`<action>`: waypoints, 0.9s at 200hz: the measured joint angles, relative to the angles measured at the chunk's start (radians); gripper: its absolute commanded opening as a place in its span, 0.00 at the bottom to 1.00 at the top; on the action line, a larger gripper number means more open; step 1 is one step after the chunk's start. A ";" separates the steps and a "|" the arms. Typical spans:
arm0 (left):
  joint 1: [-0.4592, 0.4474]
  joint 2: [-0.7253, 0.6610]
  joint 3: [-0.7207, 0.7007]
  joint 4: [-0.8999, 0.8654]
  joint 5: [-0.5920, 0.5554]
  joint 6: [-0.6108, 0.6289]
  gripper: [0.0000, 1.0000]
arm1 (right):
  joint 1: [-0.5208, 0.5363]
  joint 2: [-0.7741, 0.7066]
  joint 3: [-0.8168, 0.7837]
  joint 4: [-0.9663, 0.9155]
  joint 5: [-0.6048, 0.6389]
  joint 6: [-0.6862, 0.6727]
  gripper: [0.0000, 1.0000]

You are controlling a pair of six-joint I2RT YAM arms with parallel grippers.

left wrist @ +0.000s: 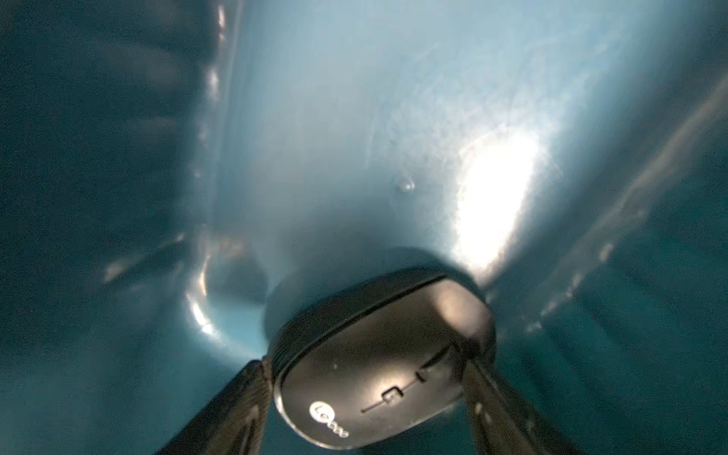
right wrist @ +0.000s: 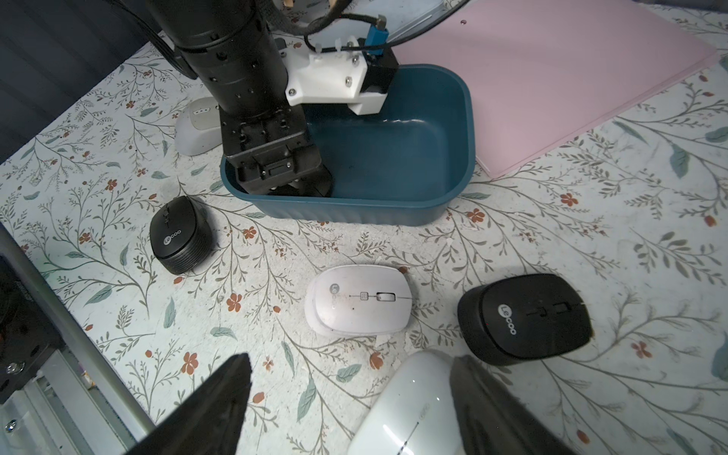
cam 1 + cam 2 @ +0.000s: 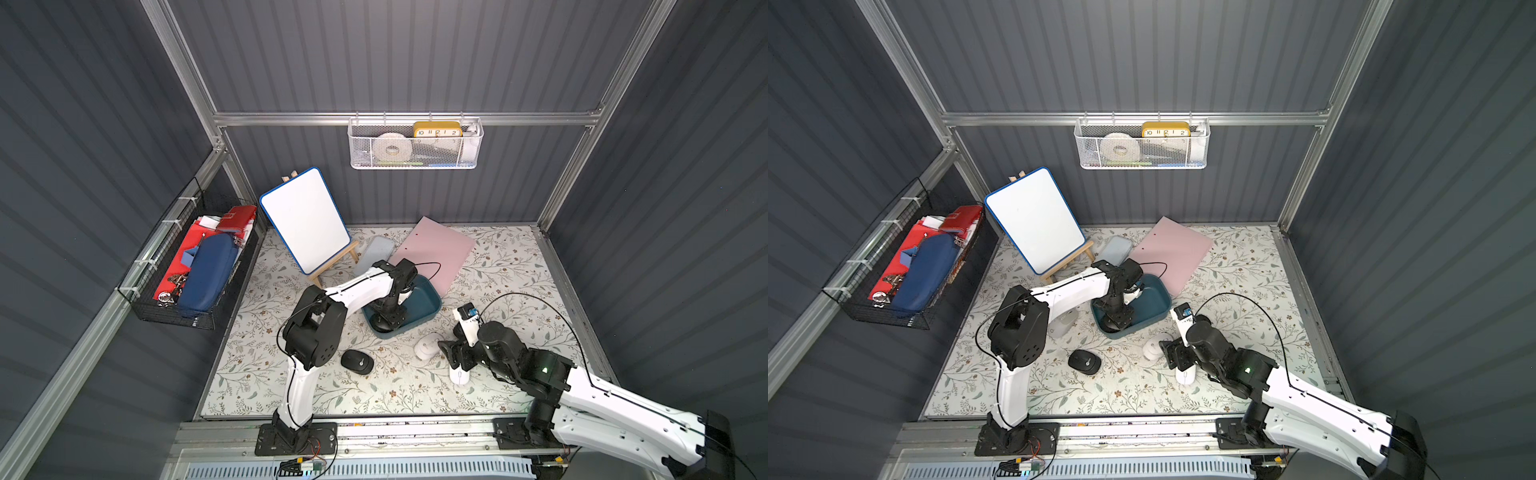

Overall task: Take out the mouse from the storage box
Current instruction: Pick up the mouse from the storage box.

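The black mouse point(image 1: 379, 360) is lying at an angle across the left gripper's fingers, so the robot should straighten the mouse and take hold of its long sides point(image 1: 355, 309) before lifting it out.
The teal storage box point(image 3: 432, 293) point(image 3: 1163, 291) point(image 2: 465, 118) sits mid-table. My left gripper point(image 3: 384, 318) point(image 3: 1115, 320) point(image 2: 283, 185) reaches down into its near-left corner. In the left wrist view a black mouse point(image 1: 378, 374) lies on the box floor point(image 1: 354, 118), and the left gripper point(image 1: 365, 357) has a finger touching each of its sides. My right gripper point(image 3: 457, 359) point(image 3: 1179, 359) point(image 2: 350, 360) hovers low and open over the table, in front of the box. A glossy white mouse point(image 2: 413, 405) point(image 3: 459, 376) lies beside one of its fingers.
Loose mice lie on the table: a black one point(image 3: 357, 361) point(image 2: 181, 236), a white one point(image 3: 426, 347) point(image 2: 358, 299), another black point(image 2: 524, 315) and a pale grey point(image 3: 1065, 322). Behind the box are a whiteboard easel point(image 3: 305, 220), lid point(image 3: 376, 251) and pink sheet point(image 3: 432, 249).
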 measured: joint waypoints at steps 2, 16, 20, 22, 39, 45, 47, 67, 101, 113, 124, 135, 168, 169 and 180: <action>0.000 0.000 0.000 0.002 -0.001 0.000 0.82 | 0.000 0.000 0.000 0.001 -0.002 0.000 0.83; 0.000 0.003 0.003 0.020 -0.011 0.000 0.82 | 0.000 0.000 0.000 0.005 -0.007 0.000 0.83; 0.000 0.005 0.004 0.027 -0.015 0.000 0.82 | 0.000 0.000 0.000 0.006 -0.009 0.001 0.83; 0.000 0.006 0.005 0.032 -0.018 0.000 0.82 | 0.000 0.000 0.000 0.006 -0.010 0.001 0.83; 0.000 0.016 0.008 0.064 -0.039 0.000 0.82 | 0.000 0.000 0.000 0.007 -0.015 0.002 0.83; 0.000 0.020 0.009 0.077 -0.047 0.000 0.82 | 0.000 0.000 0.000 0.007 -0.018 0.003 0.83; 0.001 0.021 0.009 0.080 -0.048 0.000 0.82 | 0.000 0.000 0.000 0.008 -0.018 0.003 0.83; 0.006 0.024 0.010 0.115 -0.079 0.000 0.83 | 0.000 0.000 0.000 0.008 -0.022 0.003 0.83; 0.017 0.021 0.010 0.146 -0.085 0.008 0.89 | 0.000 0.000 -0.002 0.010 -0.025 0.003 0.83; 0.018 0.014 0.007 0.145 -0.079 0.015 0.90 | 0.000 0.000 -0.003 0.011 -0.027 0.004 0.83; 0.018 0.002 0.002 0.143 -0.077 0.024 0.91 | 0.000 0.003 -0.003 0.012 -0.030 0.004 0.83; 0.018 -0.010 -0.005 0.139 -0.071 0.036 0.92 | 0.000 0.008 -0.003 0.016 -0.033 0.004 0.84; 0.018 -0.019 -0.014 0.096 -0.060 0.061 0.93 | 0.000 0.032 -0.003 0.025 -0.037 0.004 0.83; 0.018 -0.019 -0.016 0.094 -0.060 0.061 0.94 | 0.000 0.033 -0.003 0.025 -0.037 0.003 0.83; 0.018 -0.019 -0.024 0.080 -0.060 0.070 0.99 | 0.000 0.036 -0.003 0.027 -0.037 0.003 0.84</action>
